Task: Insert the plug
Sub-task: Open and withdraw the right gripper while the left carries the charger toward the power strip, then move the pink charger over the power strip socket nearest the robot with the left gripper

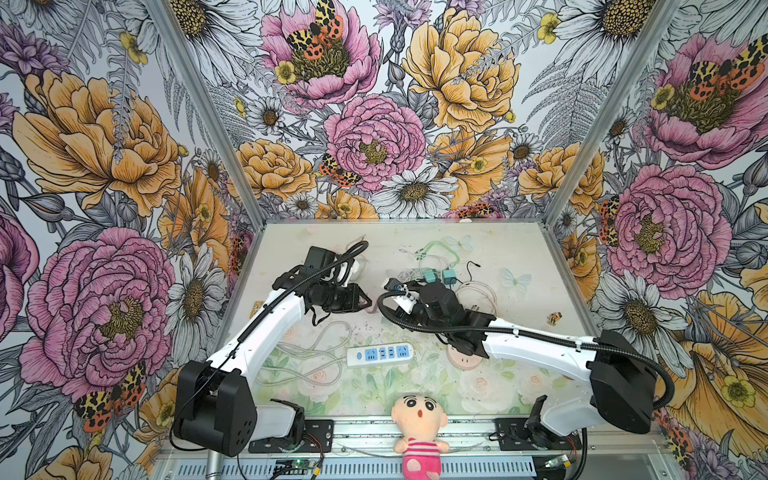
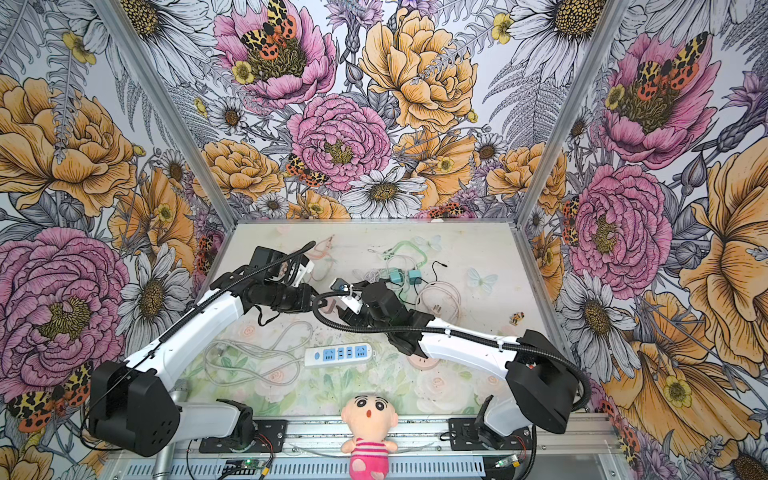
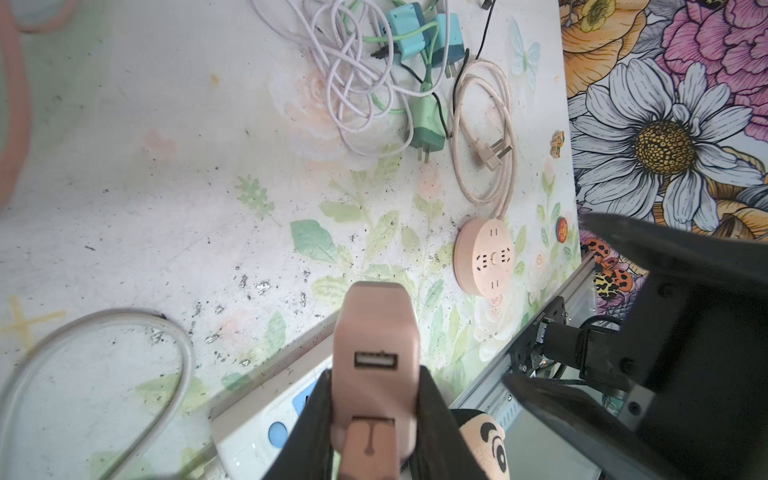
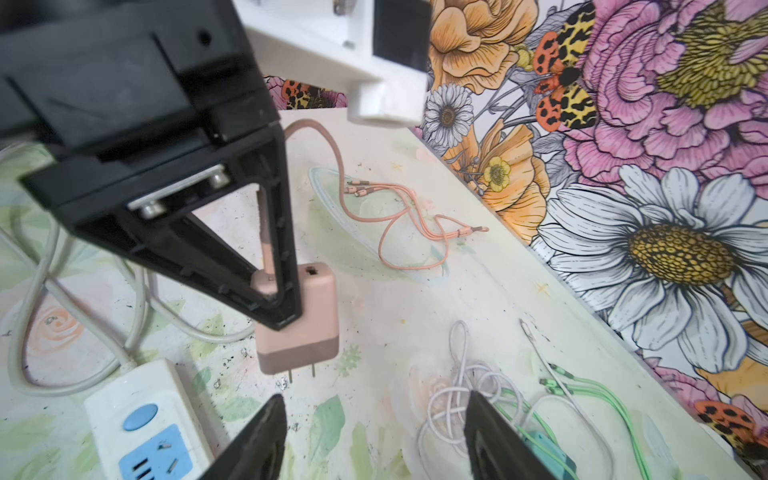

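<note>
The pink plug [image 4: 301, 329] is hanging behind the white power strip at a crooked angle to the power strip's sockets, so the robot's left gripper should rotate it square over the socket [image 1: 371, 354] closest to the switch.
The plug [image 3: 376, 353] is a pink charger block with a pink cable in its top. My left gripper [image 3: 376, 374] is shut on it, one black finger on each side. In the right wrist view the plug [image 4: 297, 320] hangs above the table with its two prongs pointing down. The white power strip with blue sockets [image 1: 380, 354] [image 2: 338, 354] lies on the table nearer the front, and one end [image 4: 141, 424] shows below and beside the plug. My right gripper [image 4: 374, 436] is open and holds nothing. It sits close beside the left gripper [image 2: 316, 301], and the plug is not between its fingers.
A round pink socket [image 3: 484, 259] lies at the right front under the right arm. A tangle of white and green cables with teal chargers [image 1: 432, 276] sits at the back right. The strip's white cord [image 1: 307, 361] loops at the left. A plush doll [image 1: 419, 419] sits at the front edge.
</note>
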Controlling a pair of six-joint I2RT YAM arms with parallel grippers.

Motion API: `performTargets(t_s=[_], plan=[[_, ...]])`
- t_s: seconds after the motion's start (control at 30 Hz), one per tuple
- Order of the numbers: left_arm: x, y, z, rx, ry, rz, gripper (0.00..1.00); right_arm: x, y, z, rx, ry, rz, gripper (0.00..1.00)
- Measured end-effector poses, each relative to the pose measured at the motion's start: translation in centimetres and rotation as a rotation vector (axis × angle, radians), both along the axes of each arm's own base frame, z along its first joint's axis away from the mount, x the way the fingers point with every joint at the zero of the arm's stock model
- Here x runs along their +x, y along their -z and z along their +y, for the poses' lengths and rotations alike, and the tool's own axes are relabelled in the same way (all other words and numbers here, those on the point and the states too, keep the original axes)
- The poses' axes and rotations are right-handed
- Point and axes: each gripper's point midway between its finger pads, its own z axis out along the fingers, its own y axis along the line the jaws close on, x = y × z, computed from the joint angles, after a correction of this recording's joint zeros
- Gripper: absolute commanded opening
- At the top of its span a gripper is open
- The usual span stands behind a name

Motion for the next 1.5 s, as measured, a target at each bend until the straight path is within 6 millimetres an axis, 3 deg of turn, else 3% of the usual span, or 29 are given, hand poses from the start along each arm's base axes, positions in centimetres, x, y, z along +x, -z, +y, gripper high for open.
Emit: performTargets(t_s=[0.17,0.37,0.5,0.63,0.83,1.0,1.37,1.5], plan=[[-1.0,0.3,-0.7,0.107,0.079,-0.032,0.06,0.0,-1.7,-4.4,0.034,0.121,-0.007,0.71],[-5.5,0.5,-5.2,0.248,0.36,-0.13,0.09,0.7,-3.7,-10.3,0.132,0.275,-0.01,0.71],[-6.9,1.3,-5.5,0.33,0.456,-0.161,0.1,0.8,-3.5,-12.6,0.171,0.333,0.002,0.7],[-6.1,2.2,-4.5,0.426,0.472,-0.193,0.0,0.4,-2.4,-13.0,0.168,0.341,0.029,0.7],[-4.8,3.7,-3.1,0.565,0.54,-0.236,0.0,0.2,-1.2,-13.2,0.164,0.351,0.055,0.7],[-4.5,3.4,-2.6,0.611,0.593,-0.294,0.0,0.3,-1.4,-13.1,0.183,0.352,0.051,0.69],[-7.6,2.7,-1.5,0.57,0.736,-0.391,0.0,1.0,0.0,-11.5,0.178,0.318,0.076,0.68],[-9.2,3.5,-1.1,0.549,0.812,-0.402,0.0,1.1,0.4,-11.1,0.18,0.306,0.082,0.68]])
